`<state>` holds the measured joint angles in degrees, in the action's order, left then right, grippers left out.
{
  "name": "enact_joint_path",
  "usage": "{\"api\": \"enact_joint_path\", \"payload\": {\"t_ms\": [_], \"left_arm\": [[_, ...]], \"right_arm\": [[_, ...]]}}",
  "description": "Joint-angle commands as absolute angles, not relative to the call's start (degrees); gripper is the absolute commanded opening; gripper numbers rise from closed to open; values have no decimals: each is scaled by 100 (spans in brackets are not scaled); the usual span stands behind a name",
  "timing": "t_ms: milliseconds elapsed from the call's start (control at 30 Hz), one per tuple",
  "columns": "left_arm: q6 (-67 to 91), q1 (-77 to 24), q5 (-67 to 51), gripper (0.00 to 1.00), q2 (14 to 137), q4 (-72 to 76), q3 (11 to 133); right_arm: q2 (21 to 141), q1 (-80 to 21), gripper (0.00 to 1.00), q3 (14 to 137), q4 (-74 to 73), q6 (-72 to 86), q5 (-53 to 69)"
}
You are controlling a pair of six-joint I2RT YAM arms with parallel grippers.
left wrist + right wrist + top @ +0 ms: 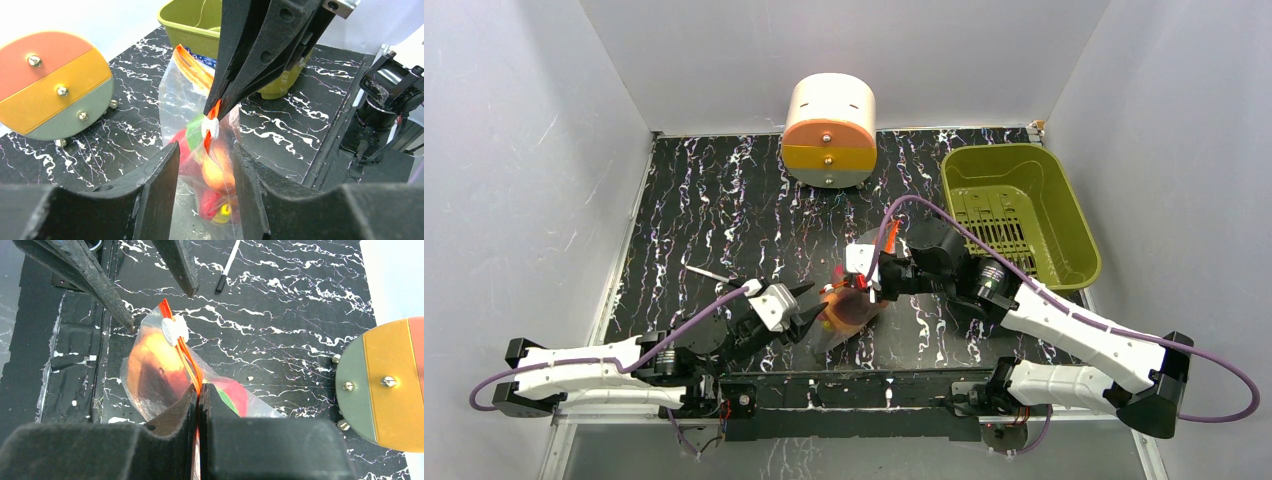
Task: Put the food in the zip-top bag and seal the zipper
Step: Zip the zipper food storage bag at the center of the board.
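The orange-red zipper (193, 370) is pinched in my right gripper short of the white slider tab (175, 330), so my right gripper should grab the tab while my left gripper holds the zipper's end.
The clear zip-top bag (844, 318) stands at the table's near middle with the toy food (215, 172) inside: red, orange, yellow and green pieces. My right gripper (200, 388) is shut on the orange-red zipper (187, 357) and holds the bag's mouth up; it also shows in the top view (871, 290). The white slider sits on the zipper just beyond my right fingertips, and shows in the left wrist view (211, 128). My left gripper (205, 148) is open with its fingers still clear of the bag, near the slider and the zipper's free end; it shows in the top view (807, 303).
An olive-green bin (1064, 215) stands at the back right. A round cream drawer unit with orange, yellow and grey fronts (829, 130) stands at the back middle. A thin white stick with a dark tip (707, 272) lies left of the bag.
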<state>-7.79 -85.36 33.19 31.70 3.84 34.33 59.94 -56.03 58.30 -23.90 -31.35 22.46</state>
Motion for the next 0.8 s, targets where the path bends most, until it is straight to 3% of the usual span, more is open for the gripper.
{"api": "enact_joint_path", "payload": {"t_ms": [0,233,433,533,600,767], "left_arm": [[-701,-8535,3243,40,3178,500,3378],[-617,-8498,3271,34,3469,536,3353],[-596,-8310,3100,15,3571,679,3292],[-563,-8213,2746,0,3713,532,3414],[-569,-8187,2579,0,3817,421,3516],[-624,-8179,2397,0,3976,286,3654]], "right_arm": [[5788,-5602,0,5847,-1745,-3026,2383],[5709,-5607,0,5795,-1736,-2955,2417],[5609,-5605,0,5660,-1648,-2867,2478],[5584,-5607,0,5614,-1628,-2854,2600],[5602,-5606,0,5618,-1674,-2854,2703],[5695,-5602,30,5817,-1703,-2769,2955]]}}
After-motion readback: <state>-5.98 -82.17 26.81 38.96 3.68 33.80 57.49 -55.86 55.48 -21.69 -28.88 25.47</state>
